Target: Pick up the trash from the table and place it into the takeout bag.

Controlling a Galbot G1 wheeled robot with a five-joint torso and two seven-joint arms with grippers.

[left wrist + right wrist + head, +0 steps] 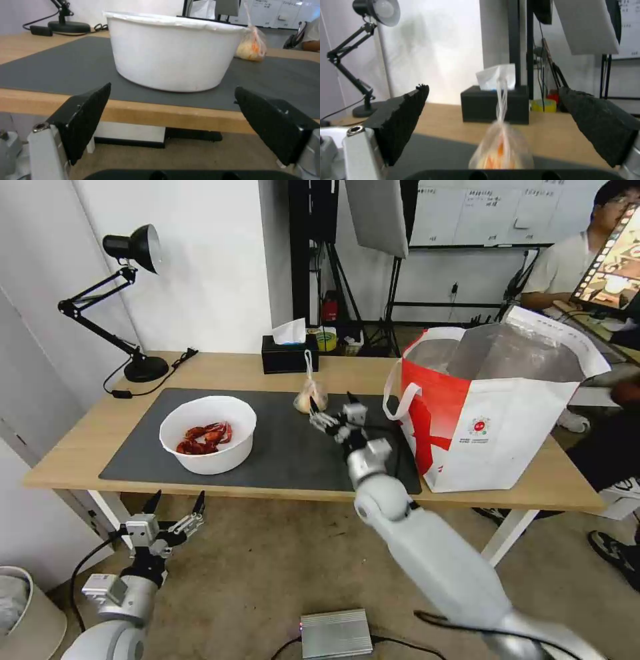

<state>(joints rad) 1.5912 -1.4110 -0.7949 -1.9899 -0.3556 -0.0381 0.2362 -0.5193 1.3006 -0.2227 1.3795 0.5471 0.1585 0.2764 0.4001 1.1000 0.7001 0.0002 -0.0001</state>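
The twisted neck is standing upright on its own, so I expect the small clear bag's neck [309,375] to stay pointing up when I raise the bag.
A white round bowl [209,433] [173,50] of red crayfish shells sits on the left of the dark mat [280,447]. A small knotted clear bag [311,393] [501,147] [250,47] of pale cream stuff, with orange print on the bag, stands mid-mat, its knot sticking up. My right gripper [331,407] [493,110] hovers open just in front of that bag, fingers either side of it and not touching. The left gripper [177,503] [171,97] is open below the table's front edge, facing the bowl. The white and red takeout bag [493,407] stands open at the table's right end.
A black tissue box [289,355] [495,105] stands behind the small bag, near the table's far edge. A black desk lamp [130,300] is at the back left corner. A silver box [335,633] lies on the floor, and a bin [27,613] stands at lower left.
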